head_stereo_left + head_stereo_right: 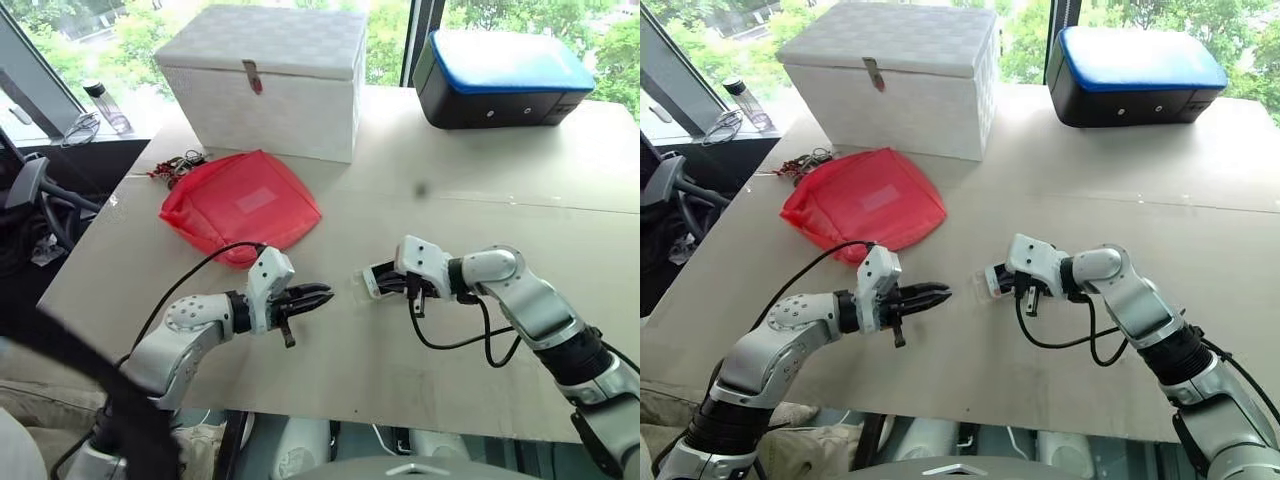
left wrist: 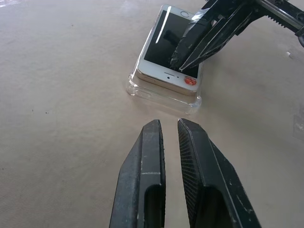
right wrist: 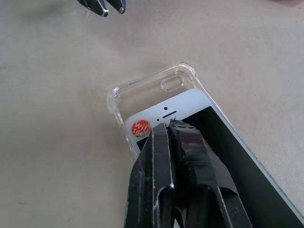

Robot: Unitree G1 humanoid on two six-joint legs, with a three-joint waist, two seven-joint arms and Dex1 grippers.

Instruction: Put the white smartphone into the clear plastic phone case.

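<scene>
The smartphone's top end stops before the case's camera end [image 3: 151, 95]. My right gripper should move off the screen and push the smartphone from its home button end [image 2: 183, 13].
The white smartphone [image 3: 183, 105] lies screen up in the clear plastic phone case [image 3: 117, 97] on the tan table, an orange sticker on its bezel. Its top end stops short of the case end with the camera cut-out. In the left wrist view that end of the phone [image 2: 166, 76] looks slightly raised above the case rim [image 2: 164, 97]. My right gripper [image 3: 167, 126] is shut, its tips resting on the phone's screen. My left gripper [image 2: 167, 124] is a short way off, level and pointing at the case's end, fingers slightly apart with nothing between them.
A red cloth bag [image 1: 240, 205] lies behind my left arm, with a white box [image 1: 270, 75] further back. A black and blue case [image 1: 500, 80] stands at the far right. The table's front edge [image 1: 400, 420] runs close below both arms.
</scene>
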